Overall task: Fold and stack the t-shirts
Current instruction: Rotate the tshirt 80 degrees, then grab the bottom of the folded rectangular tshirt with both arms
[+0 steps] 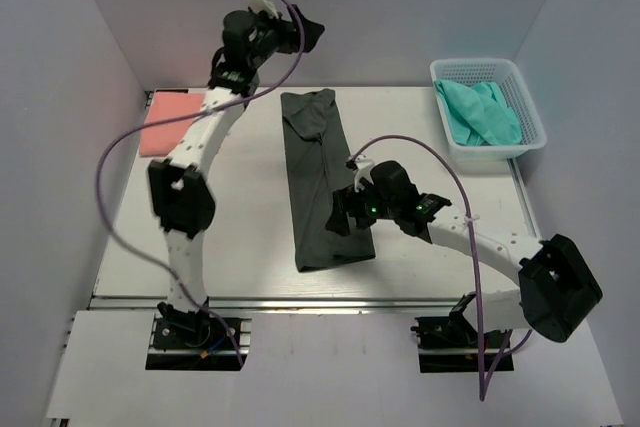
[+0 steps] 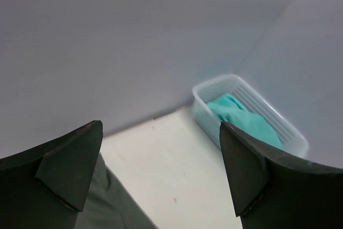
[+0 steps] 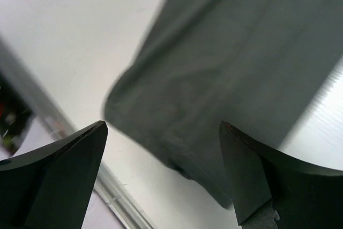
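The dark charcoal t-shirt (image 1: 318, 169) lies with its near hem (image 1: 333, 262) limp, so it should fold over when I carry its near end outward.
A dark charcoal t-shirt (image 1: 318, 182) lies folded into a long strip down the middle of the table. My right gripper (image 1: 340, 217) hovers open over its near end, with nothing between the fingers. In the right wrist view the grey cloth (image 3: 230, 63) fills the space beyond the open right gripper (image 3: 163, 170). A salmon pink t-shirt (image 1: 170, 119) lies folded at the back left. Teal t-shirts (image 1: 480, 112) sit crumpled in the basket. My left gripper (image 1: 305, 35) is raised high by the back wall, open and empty. Its own view shows the open left gripper (image 2: 161, 170), the teal cloth (image 2: 241, 116) and a corner of the grey shirt (image 2: 112, 207).
A white lattice basket (image 1: 478, 64) stands at the back right corner, its wall also in the left wrist view (image 2: 203, 116). Grey walls close in the table on three sides. The metal rail of the table's near edge (image 3: 48, 116) runs just below the shirt's end.
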Controlling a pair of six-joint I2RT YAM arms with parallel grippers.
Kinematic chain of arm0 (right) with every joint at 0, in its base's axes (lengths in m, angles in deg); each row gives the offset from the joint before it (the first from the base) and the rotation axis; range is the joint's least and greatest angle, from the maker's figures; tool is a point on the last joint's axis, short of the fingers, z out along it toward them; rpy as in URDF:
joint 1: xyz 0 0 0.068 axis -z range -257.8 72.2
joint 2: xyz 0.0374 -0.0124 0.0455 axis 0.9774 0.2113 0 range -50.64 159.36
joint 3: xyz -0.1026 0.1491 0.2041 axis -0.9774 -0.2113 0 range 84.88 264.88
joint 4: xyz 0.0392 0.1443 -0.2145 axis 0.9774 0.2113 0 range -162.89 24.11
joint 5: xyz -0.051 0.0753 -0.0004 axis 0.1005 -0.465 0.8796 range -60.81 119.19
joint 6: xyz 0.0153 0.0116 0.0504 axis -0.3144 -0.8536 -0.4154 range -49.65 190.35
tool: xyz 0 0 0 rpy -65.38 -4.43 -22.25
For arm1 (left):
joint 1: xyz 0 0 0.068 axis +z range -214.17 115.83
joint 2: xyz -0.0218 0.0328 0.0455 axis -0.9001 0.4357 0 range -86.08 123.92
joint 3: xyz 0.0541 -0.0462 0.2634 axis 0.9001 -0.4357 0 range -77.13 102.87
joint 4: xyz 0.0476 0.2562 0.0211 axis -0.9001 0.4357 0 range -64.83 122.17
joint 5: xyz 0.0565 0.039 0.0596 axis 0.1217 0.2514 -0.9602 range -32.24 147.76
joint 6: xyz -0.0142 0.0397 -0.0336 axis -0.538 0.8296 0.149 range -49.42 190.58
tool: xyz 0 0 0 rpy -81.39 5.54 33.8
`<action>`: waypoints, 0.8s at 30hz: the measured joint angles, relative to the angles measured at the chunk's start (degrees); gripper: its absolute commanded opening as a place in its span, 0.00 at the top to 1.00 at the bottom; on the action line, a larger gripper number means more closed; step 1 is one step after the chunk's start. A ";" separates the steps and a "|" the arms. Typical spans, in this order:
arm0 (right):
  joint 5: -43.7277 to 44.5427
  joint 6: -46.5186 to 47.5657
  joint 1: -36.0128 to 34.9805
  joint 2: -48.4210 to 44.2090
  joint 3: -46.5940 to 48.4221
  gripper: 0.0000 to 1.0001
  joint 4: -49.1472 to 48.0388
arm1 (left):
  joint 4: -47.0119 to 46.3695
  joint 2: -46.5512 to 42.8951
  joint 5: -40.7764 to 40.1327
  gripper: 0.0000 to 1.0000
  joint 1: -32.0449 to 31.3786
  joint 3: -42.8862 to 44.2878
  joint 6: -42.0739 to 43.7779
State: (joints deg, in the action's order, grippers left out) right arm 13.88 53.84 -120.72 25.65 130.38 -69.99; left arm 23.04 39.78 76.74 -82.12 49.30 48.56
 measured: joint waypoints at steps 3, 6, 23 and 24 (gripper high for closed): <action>7.56 -2.36 1.99 -2.51 -1.53 0.10 1.73 | 0.33 -18.91 0.44 0.01 -0.68 -18.67 2.03; 12.92 -4.61 4.39 -5.51 -4.85 0.10 4.02 | 0.48 -33.68 0.70 0.01 -2.45 -37.66 2.19; -4.02 -0.90 9.46 -2.73 -12.72 0.12 10.38 | 16.94 -49.29 -0.24 0.12 -24.68 -90.51 -11.39; -4.37 -0.83 9.46 -2.29 -12.79 0.14 10.36 | 16.94 -49.13 -0.55 0.14 -25.22 -90.51 -11.72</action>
State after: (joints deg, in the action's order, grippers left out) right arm 9.51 53.01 -111.25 23.35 117.59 -59.63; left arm 39.98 -9.35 76.19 -107.35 -41.21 36.85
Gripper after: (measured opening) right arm 0.893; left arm 0.913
